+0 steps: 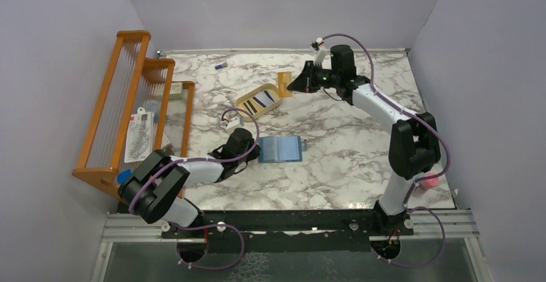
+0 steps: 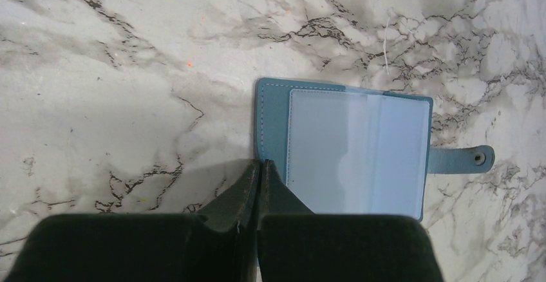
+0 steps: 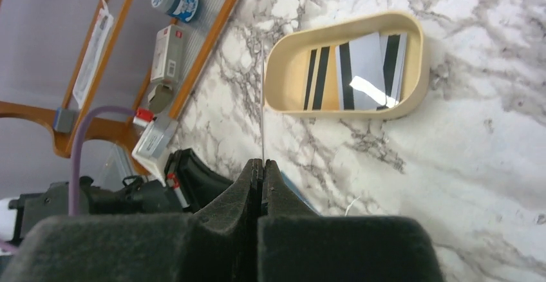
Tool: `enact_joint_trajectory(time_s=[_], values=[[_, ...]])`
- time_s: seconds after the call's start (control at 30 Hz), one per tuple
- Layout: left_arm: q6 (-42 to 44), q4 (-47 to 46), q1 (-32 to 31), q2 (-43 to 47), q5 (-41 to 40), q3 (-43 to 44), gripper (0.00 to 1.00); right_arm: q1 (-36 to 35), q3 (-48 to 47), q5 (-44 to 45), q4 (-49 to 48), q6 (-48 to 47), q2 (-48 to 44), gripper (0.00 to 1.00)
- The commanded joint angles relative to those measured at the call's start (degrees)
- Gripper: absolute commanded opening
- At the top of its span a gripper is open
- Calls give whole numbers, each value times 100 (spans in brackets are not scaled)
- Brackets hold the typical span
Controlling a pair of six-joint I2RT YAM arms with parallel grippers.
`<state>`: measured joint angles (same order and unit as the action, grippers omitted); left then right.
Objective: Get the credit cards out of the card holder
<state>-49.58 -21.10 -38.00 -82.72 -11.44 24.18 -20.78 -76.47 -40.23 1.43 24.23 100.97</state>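
Note:
My right gripper should go on to the tan oval tray and let go above its striped cards [image 1: 250,106], because the tan credit card [image 1: 284,84] hangs clear of the card holder.
The teal card holder [image 2: 348,147] lies open on the marble table, its pale blue pockets facing up and its snap tab [image 2: 467,159] pointing right. My left gripper [image 2: 260,163] is shut, with its tips resting on the holder's left edge [image 1: 280,148]. My right gripper [image 3: 263,161] is shut on a tan credit card [image 1: 284,84], seen edge-on as a thin line [image 3: 263,102] in the right wrist view. It hangs beside the tan oval tray [image 3: 422,56]. Several striped credit cards [image 3: 367,63] lie inside the tray.
An orange wooden rack [image 1: 129,102] holding packets stands along the left wall. A small purple item [image 1: 221,65] lies near the table's back edge. A pink object [image 1: 430,180] sits by the right arm's base. Grey walls enclose the table.

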Motion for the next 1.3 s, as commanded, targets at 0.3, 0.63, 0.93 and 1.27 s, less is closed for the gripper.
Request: enact_joint_trajectory(time_s=[0.3, 0.63, 0.93, 1.27], values=[[127, 303, -26, 423, 195, -265, 0, -773, -3562, 532, 2114, -1274, 2466, 1], [100, 520, -30, 701, 140, -368, 0, -1169, -4390, 836, 2467, -1642, 3392, 1], [133, 507, -27, 525, 160, -249, 0, -1368, -4879, 1069, 2531, -1648, 4003, 1], [151, 502, -26, 411, 143, -208, 0, -1391, -5281, 1122, 2597, -1507, 4394, 1]])
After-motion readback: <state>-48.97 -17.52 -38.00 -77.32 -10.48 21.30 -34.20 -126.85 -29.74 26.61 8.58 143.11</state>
